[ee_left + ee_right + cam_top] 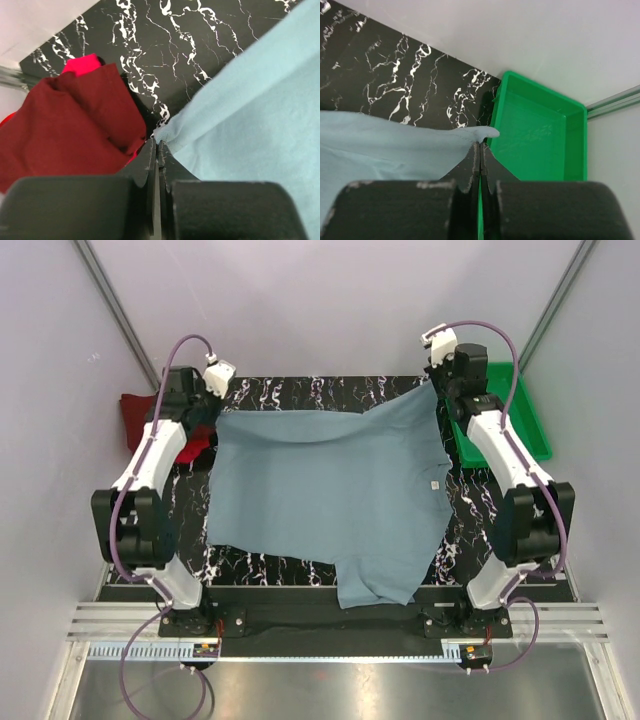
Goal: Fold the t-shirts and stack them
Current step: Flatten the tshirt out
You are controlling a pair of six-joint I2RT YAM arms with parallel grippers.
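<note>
I should use my right gripper to lift the corner of the grey-blue t-shirt's far edge (pixel 312 427) toward the back wall (pixel 408 332) and pull the t-shirt tight before folding, because that edge sags over the t-shirt's body.
A large grey-blue t-shirt (pixel 330 490) lies spread over the black marbled table, its lower part hanging past the near edge. My left gripper (pixel 216 412) is shut on the shirt's far left corner (pixel 162 131). My right gripper (pixel 440 390) is shut on the far right corner (pixel 482 133), and the far edge runs taut between them. A folded dark maroon t-shirt (pixel 75 130) sits at the far left with a bright red t-shirt (pixel 80 65) showing beneath it; both also appear in the top view, the maroon (pixel 138 410) and the red (pixel 195 445).
A green plastic tray (pixel 515 420) stands at the far right, beside the right gripper, and fills the right of the right wrist view (pixel 540 135). Grey walls close in the table (pixel 300 390) at the back and sides.
</note>
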